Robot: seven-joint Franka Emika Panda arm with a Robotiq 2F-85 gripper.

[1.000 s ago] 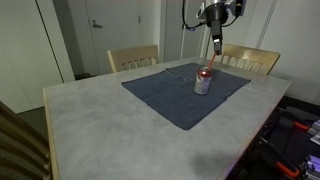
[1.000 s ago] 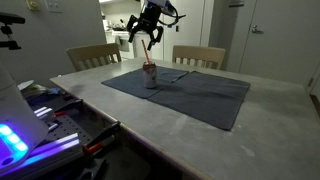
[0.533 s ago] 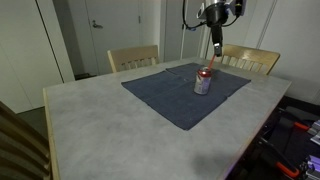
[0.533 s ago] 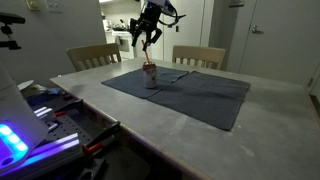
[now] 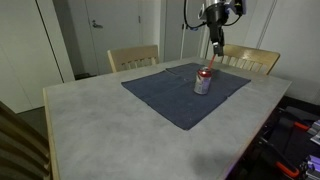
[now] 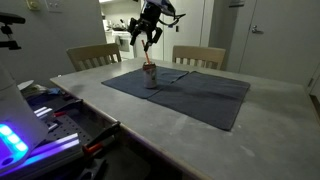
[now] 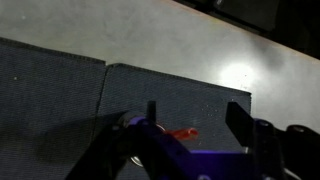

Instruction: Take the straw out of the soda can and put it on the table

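The red straw's tip (image 7: 184, 133) is under my tilted gripper, so next I straighten my gripper to point down above the soda can (image 5: 203, 81) before it closes on the straw.
The soda can (image 5: 202, 83) stands upright on the dark blue mat, which lies on the grey speckled table (image 5: 110, 115). It also shows in an exterior view (image 6: 150, 77). The red straw (image 5: 208, 62) sticks up out of the can at a slant in both exterior views (image 6: 148, 55). My gripper (image 5: 215, 42) hangs above the can at the straw's top end (image 6: 148, 38). In the wrist view the jaws (image 7: 195, 118) are spread wide, with the straw's red tip (image 7: 181, 132) between them and touching neither finger.
The dark blue cloth mat (image 5: 170, 95) covers the far part of the table (image 6: 200, 92). Wooden chairs (image 5: 133, 57) stand behind the table's far edge (image 6: 198, 56). A bench with gear and lights (image 6: 40, 120) is beside the table.
The gripper has edged very slightly downward over the can. The straw and the can have not moved.
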